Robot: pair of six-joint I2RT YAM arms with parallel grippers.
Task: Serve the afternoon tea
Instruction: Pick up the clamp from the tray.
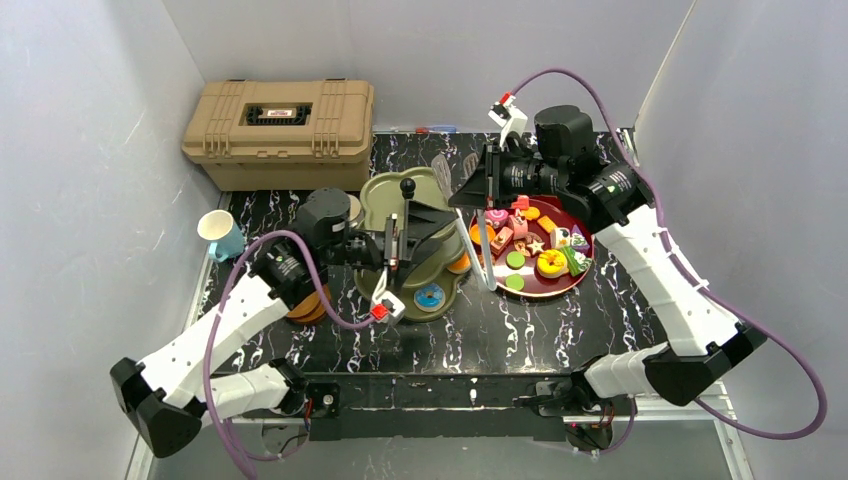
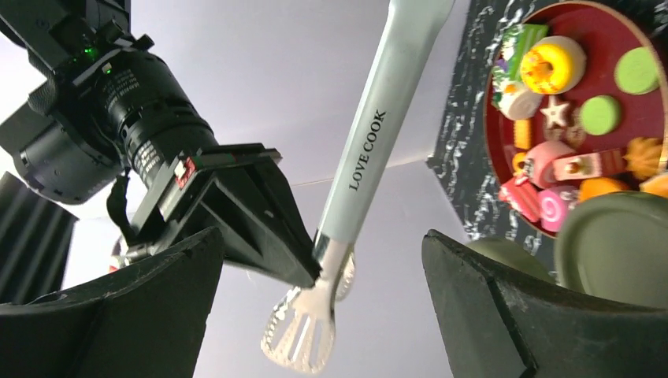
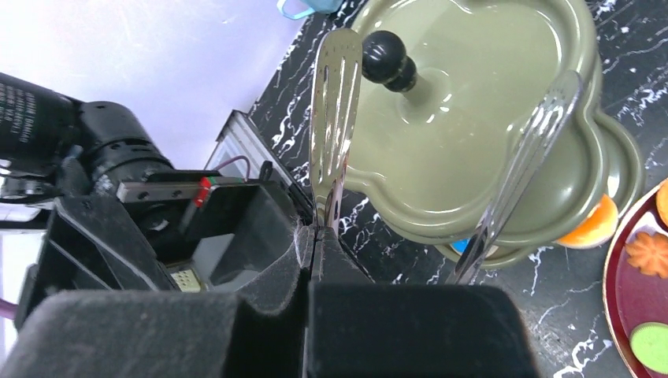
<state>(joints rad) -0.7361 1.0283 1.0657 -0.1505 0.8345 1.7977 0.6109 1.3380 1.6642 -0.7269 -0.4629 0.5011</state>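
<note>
My right gripper is pinching the tongs near the slotted tips (image 1: 443, 176). My left gripper should take the tongs before my right gripper goes around both white handles (image 1: 485, 260).
The olive-green stand (image 1: 385, 195) with its black knob (image 1: 408, 186) stands mid-table; a blue pastry (image 1: 430, 296) and an orange one (image 1: 460, 263) lie on its lower tier. My left gripper (image 1: 440, 235) hovers over the stand's right side, open and holding nothing (image 2: 323, 268). My right gripper (image 1: 470, 190) is shut on one arm of the tongs (image 2: 370, 150), whose slotted tips (image 3: 335, 102) reach out above the stand (image 3: 473, 118). Many toy pastries (image 1: 520, 240) lie on the dark-red plate (image 1: 570, 285). The white-and-blue cup (image 1: 222, 235) stands far left. Brown saucers (image 1: 310, 305) peek from under my left arm.
A tan toolbox (image 1: 280, 120) sits at the back left. Grey walls close in on the left, back and right. The right arm stretches over the red plate, and the tongs' white handles hang between stand and plate.
</note>
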